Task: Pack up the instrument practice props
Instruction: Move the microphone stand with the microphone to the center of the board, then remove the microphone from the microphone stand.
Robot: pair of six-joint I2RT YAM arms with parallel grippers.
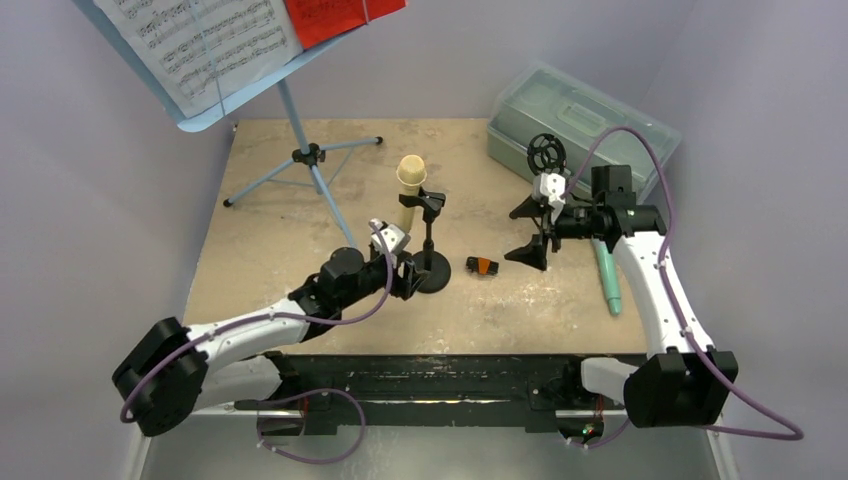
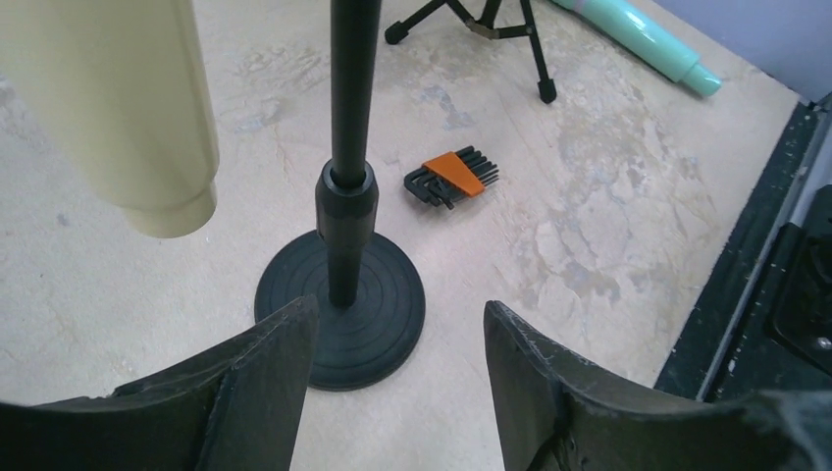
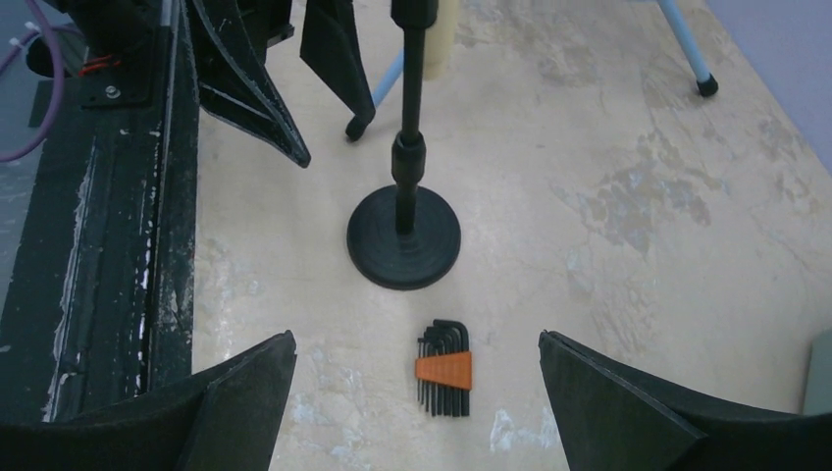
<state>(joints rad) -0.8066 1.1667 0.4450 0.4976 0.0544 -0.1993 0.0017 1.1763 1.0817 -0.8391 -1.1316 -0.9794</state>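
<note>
The cream microphone [image 1: 411,178] is clipped in the mic holder with the round base, so my right gripper should hold the clip [image 1: 430,200] still while my left gripper pulls the cream microphone out.
The pale-blue sheet-music rack [image 1: 215,100] stands at the back left on tripod legs, holding white pages [image 1: 200,40] and a red page [image 1: 335,18]. A cream microphone [image 1: 410,178] is clipped in a black round-based mic holder [image 1: 433,272]. My left gripper [image 1: 408,272] is open beside that base [image 2: 340,309], with nothing between its fingers. A second black mic holder [image 1: 545,152], a tripod, stands right of centre. My right gripper [image 1: 527,235] hangs wide open beside it and holds nothing. A teal microphone [image 1: 607,275] lies on the table to the right.
A translucent grey-green case [image 1: 575,120] sits closed at the back right. A black hex-key set with an orange holder [image 1: 482,265] lies mid-table, below my right gripper [image 3: 417,343]. The black arm mounting rail [image 1: 440,375] runs along the near edge.
</note>
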